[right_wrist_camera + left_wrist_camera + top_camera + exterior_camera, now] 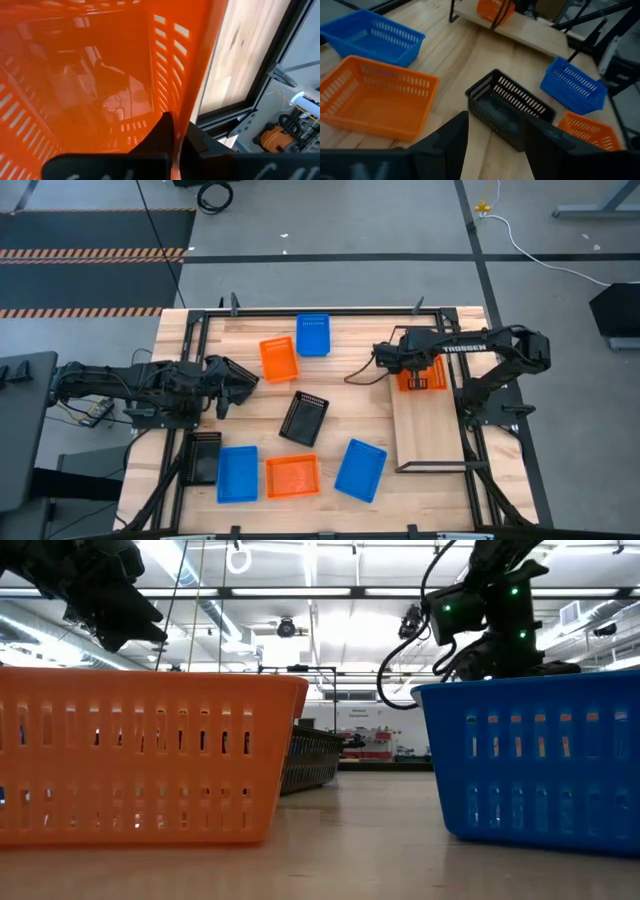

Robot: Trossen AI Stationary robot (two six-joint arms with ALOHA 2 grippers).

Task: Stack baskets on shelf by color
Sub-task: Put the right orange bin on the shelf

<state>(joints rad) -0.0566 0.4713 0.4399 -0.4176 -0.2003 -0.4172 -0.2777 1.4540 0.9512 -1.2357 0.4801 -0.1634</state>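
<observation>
The robot's right gripper should keep lowering the orange basket [438, 373], which is open side up over the shelf's far end [433, 386], until the basket lies flat, and then let go.
My right gripper [413, 370] is shut on an orange basket [425, 378] over the far end of the shelf [430, 430], a light board in a black wire frame. Whether the basket touches the board does not show. My left gripper [492, 145] hovers open at the table's left, pointing at a black basket [512, 107] that sits flat mid-table. Loose on the tabletop sit an orange basket [279, 358] and a blue one [313, 334] at the far side. A black [203, 457], a blue [238, 473], an orange [293, 476] and a blue basket [361, 469] sit near the front edge. My right gripper pinches one side wall of the orange basket at its rim [184, 105], with one finger [156, 134] inside the basket and the other [201, 142] outside. The fingers come down at a slant from above. The basket sits open side up below them.
The shelf's board is bare toward the near side [428, 442]. The shelf's wire frame [468, 465] and the table's black rim rails [330, 310] stand around the work area. The cable of the right arm [365, 375] hangs over the table's middle.
</observation>
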